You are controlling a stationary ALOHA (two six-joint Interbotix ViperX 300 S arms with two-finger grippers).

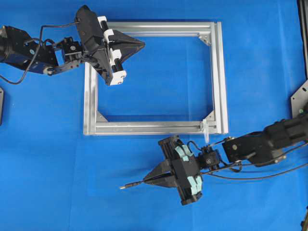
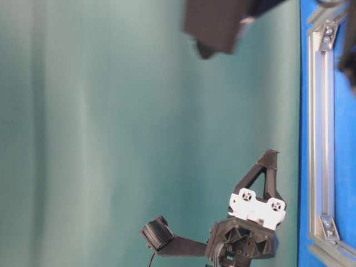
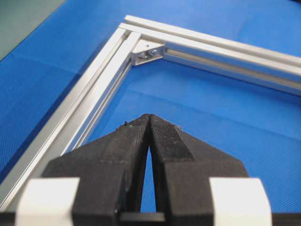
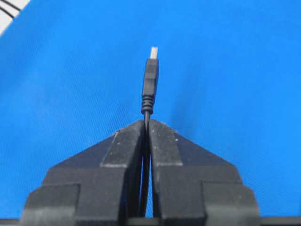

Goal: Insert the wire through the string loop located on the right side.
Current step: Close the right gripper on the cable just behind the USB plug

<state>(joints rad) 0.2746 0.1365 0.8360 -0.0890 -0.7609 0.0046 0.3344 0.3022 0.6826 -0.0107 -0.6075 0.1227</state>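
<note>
I need to pull my right gripper back past the frame's corner [image 1: 222,127] until the wire's plug [image 1: 131,185] faces the string loop, because the plug points away from it now.
The wire [image 1: 134,184] is a thin black cable held up above the blue mat in front of the silver frame [image 1: 219,77]. Its plug [image 1: 124,186] points left. My right gripper [image 1: 146,180] is shut on the wire just behind the plug. In the right wrist view the plug [image 4: 150,80] sticks out past the closed fingertips [image 4: 157,129], silvery tip forward. The string loop [image 1: 206,131] is a small whitish tie at the frame's lower right corner, up and to the right of my right gripper. My left gripper [image 1: 143,44] hovers shut and empty over the frame's upper left part [image 3: 149,117].
The frame's corner bracket [image 3: 148,51] lies ahead of the left gripper. The wire's slack [image 1: 260,177] trails right under the right arm [image 1: 269,142]. A dark bracket [image 1: 301,98] sits at the right edge. Blue mat surrounds the frame.
</note>
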